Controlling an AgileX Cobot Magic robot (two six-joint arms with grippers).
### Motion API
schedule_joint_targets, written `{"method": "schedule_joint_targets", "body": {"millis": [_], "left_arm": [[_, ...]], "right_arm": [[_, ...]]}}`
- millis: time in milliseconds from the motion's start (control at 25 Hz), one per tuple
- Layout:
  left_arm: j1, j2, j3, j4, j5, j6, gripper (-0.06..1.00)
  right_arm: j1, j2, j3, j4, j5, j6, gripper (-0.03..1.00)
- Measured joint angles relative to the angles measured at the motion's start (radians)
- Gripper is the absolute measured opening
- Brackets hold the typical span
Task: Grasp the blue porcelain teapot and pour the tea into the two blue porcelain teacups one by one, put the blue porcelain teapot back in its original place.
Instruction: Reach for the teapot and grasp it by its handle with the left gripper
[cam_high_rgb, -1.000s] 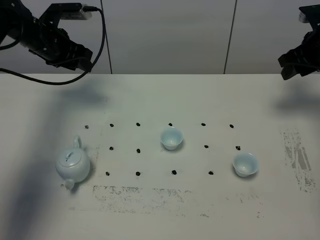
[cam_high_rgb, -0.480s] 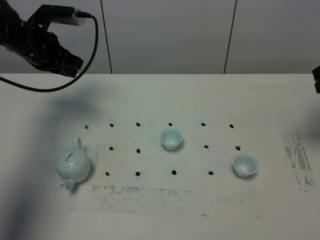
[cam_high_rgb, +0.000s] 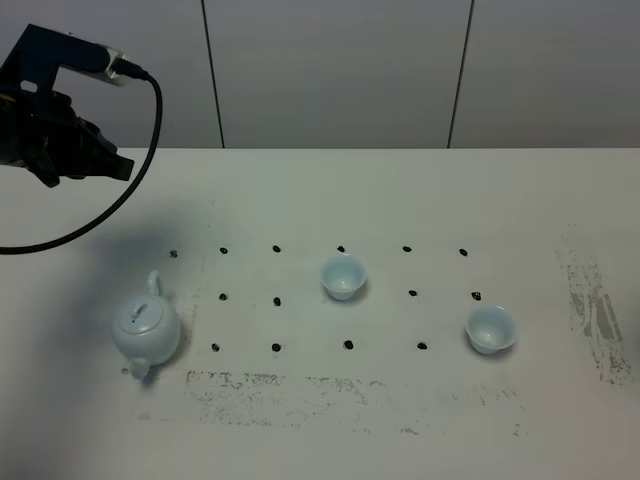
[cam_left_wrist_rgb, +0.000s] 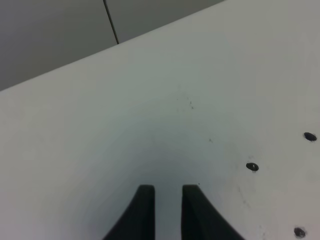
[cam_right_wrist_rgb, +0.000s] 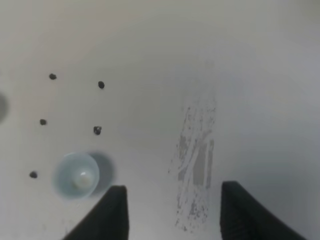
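Note:
My left gripper needs to open before it reaches for the teapot's handle (cam_high_rgb: 153, 283). The teapot's handle points back toward my left gripper, but the gap in its fingers (cam_left_wrist_rgb: 168, 212) is narrow.
The blue porcelain teapot (cam_high_rgb: 146, 330) stands upright at the left of the white table (cam_high_rgb: 320, 190), lid on, spout toward the front edge. One blue porcelain teacup (cam_high_rgb: 343, 276) stands at the middle, the other (cam_high_rgb: 490, 329) at the right, also in the right wrist view (cam_right_wrist_rgb: 76, 176). My left gripper (cam_high_rgb: 105, 165) hangs high at the far left, well behind the teapot; in its wrist view (cam_left_wrist_rgb: 167, 192) the fingers are empty and almost together. My right gripper (cam_right_wrist_rgb: 175, 200) is open and empty above the table's right side; it is outside the exterior view.
Rows of small black dots (cam_high_rgb: 277, 300) mark the table around the cups. Scuffed grey patches lie along the front (cam_high_rgb: 270, 385) and at the right (cam_high_rgb: 595, 310). A grey panelled wall (cam_high_rgb: 330, 70) stands behind the table. A black cable (cam_high_rgb: 120, 190) loops from the left arm.
My left arm has drawn back to the left, away from the table's middle. My right arm has left the exterior view to the right. Teapot and cups have not moved.

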Motion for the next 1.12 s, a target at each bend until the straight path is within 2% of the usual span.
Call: {"method": "schedule_joint_targets", "body": {"millis": [280,640,880,1000,1120], "left_arm": [[0.000,-0.004,0.009,0.000,0.010,0.007,0.16],[0.000,-0.004,0.009,-0.001,0.008,0.007,0.16],[0.000,-0.004,0.009,-0.001,-0.004,0.018,0.16],[0.000,-0.004,0.009,-0.001,-0.018,0.027,0.21],[0.000,-0.004,0.009,-0.001,-0.019,0.037,0.31]], "right_arm": [[0.000,-0.314,0.190,0.006,0.027,0.054,0.39],[0.000,-0.729,0.347,-0.011,0.070,0.078,0.32],[0.000,-0.894,0.444,-0.108,0.167,0.161,0.31],[0.000,-0.952,0.455,-0.129,0.201,0.178,0.31],[0.000,-1.010,0.455,-0.140,0.203,0.180,0.31]]}}
